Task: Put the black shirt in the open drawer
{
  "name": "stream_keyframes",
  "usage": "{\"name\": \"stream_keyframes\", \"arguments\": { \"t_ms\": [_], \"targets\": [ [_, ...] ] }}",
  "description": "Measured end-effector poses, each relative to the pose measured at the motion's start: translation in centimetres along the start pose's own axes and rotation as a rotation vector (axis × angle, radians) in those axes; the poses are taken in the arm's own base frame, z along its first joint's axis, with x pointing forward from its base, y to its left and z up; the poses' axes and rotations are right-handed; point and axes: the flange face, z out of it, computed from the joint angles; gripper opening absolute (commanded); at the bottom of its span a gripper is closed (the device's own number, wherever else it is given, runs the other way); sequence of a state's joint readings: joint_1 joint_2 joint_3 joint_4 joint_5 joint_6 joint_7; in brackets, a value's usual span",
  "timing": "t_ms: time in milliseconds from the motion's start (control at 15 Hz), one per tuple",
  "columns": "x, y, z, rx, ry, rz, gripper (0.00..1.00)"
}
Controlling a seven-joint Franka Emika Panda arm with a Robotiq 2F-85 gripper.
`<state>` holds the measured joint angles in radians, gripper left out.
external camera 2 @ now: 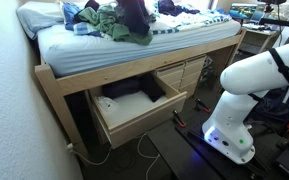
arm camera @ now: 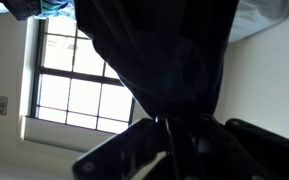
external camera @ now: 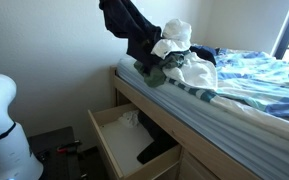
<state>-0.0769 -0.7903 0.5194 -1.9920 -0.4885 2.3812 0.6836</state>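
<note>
The black shirt's lower end (external camera: 147, 56) still meets the pile of clothes, so my gripper should swing the shirt clear of the bed before lowering it into the open drawer (external camera: 129, 146).
The black shirt (external camera: 130, 28) hangs in the air above the pile of clothes at the end of the bed; it also shows at the top of an exterior view (external camera 2: 134, 12). In the wrist view the shirt (arm camera: 159, 55) fills the middle of the picture, and my gripper (arm camera: 179, 122) is shut on its bunched cloth. The gripper itself is out of frame in both exterior views. The open wooden drawer (external camera: 106, 143) is pulled out under the bed, also seen in an exterior view (external camera 2: 134, 118). It holds a white item and a dark item.
A pile of mixed clothes (external camera: 179, 60) lies on the blue-striped bed (external camera 2: 94, 45). More closed drawers (external camera 2: 189, 72) sit beside the open one. My white base (external camera 2: 246, 92) stands on a black table in front of the bed. A window (arm camera: 79, 85) is behind.
</note>
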Motion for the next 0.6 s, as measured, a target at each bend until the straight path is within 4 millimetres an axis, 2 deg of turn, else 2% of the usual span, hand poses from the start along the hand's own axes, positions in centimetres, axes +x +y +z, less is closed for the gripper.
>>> {"name": "stream_keyframes", "arguments": {
  "t_ms": [133,267,400,600],
  "targets": [
    [1.0,0.1,-2.9,-0.022,0.028,-0.012,0.02],
    [1.6,0.1,-4.8,-0.033,0.05,-0.023,0.02],
    [1.9,0.0,-5.9,-0.041,0.065,-0.029,0.02],
    [2.0,0.2,-6.1,-0.054,0.065,-0.034,0.02]
  ]
}}
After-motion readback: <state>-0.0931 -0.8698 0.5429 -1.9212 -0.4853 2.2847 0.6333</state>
